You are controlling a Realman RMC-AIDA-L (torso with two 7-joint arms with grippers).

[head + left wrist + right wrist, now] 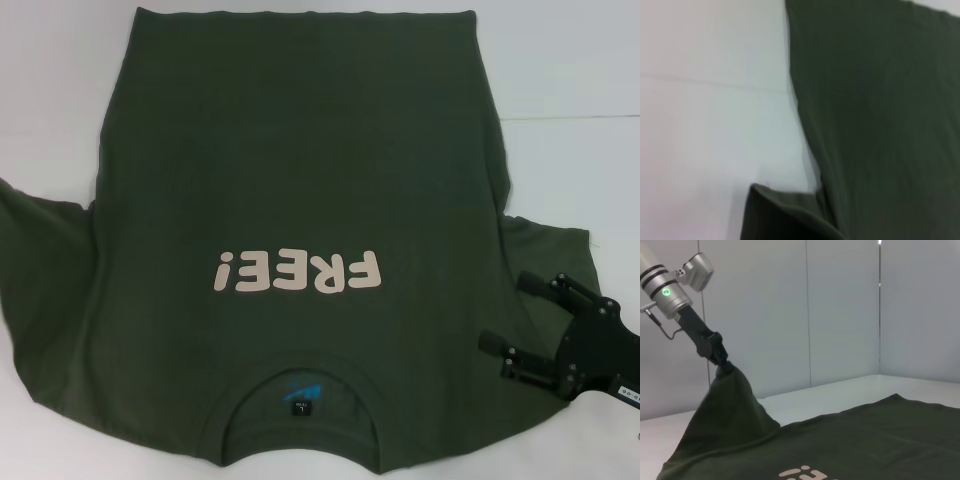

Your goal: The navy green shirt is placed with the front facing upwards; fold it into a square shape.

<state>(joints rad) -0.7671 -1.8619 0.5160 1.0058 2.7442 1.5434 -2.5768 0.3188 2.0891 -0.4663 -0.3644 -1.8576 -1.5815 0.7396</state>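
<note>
I see the sleeve peaked up [45, 265] beside the flat shirt body, so my left gripper should keep going inward and let go of the sleeve beside the "FREE!" lettering [188, 268].
The navy green shirt [300, 150] lies front up on the white table [570, 100], its collar and blue neck label [302, 392] nearest me and the pale "FREE!" lettering [297, 271] across the chest. My right gripper [517, 315] hovers open over the shirt's right sleeve, nothing between its fingers. My left gripper [720, 360] is outside the head view. The right wrist view shows it shut on the left sleeve, pulling the cloth [730, 405] up into a peak above the table. In the left wrist view the shirt's side edge [880, 115] runs along the bare table [715, 125].
White table surface surrounds the shirt on the left, right and far sides. Pale wall panels [840, 310] stand behind the table in the right wrist view. The shirt's hem [300, 12] reaches the far edge of the head view.
</note>
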